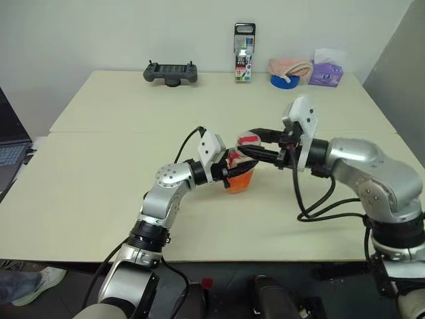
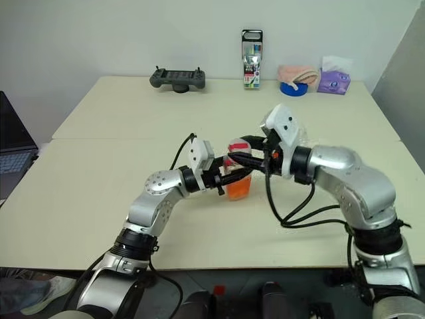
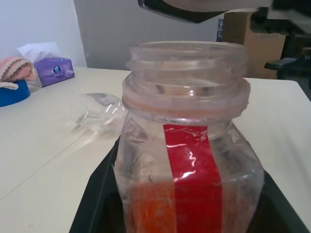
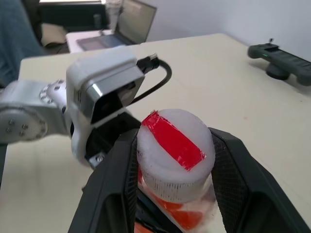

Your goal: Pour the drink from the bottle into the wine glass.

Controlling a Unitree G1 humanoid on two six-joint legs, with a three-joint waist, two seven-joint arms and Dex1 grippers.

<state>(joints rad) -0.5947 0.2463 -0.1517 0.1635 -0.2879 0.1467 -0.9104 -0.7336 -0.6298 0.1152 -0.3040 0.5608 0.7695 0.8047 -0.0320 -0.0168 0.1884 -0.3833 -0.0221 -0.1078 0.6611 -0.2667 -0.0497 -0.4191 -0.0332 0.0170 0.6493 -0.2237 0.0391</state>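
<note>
The white-and-red cap is clear of the bottle's threaded neck (image 3: 187,80), so my right gripper keeps moving the cap aside until it reaches the open table (image 1: 340,191).
My left gripper (image 1: 232,169) is shut on the body of the bottle (image 1: 239,178), a small clear bottle with a red label strip (image 3: 192,165), held upright just above the table's middle. The orange drink (image 1: 240,182) fills its lower part. My right gripper (image 1: 251,147) reaches in from the right and is shut on the white-and-red cap (image 4: 175,145). The cap sits just above the bottle's bare threaded neck (image 3: 187,63), off the mouth. Past the bottle, a clear shape that looks like the wine glass (image 3: 99,114) is on the table; I cannot tell how it stands.
Along the table's far edge are a black game controller (image 1: 171,72), a tall marker pack (image 1: 244,53), a pink cloth on a blue roll (image 1: 287,73) and a purple tissue box (image 1: 325,72). A laptop (image 1: 10,149) sits off the table's left side.
</note>
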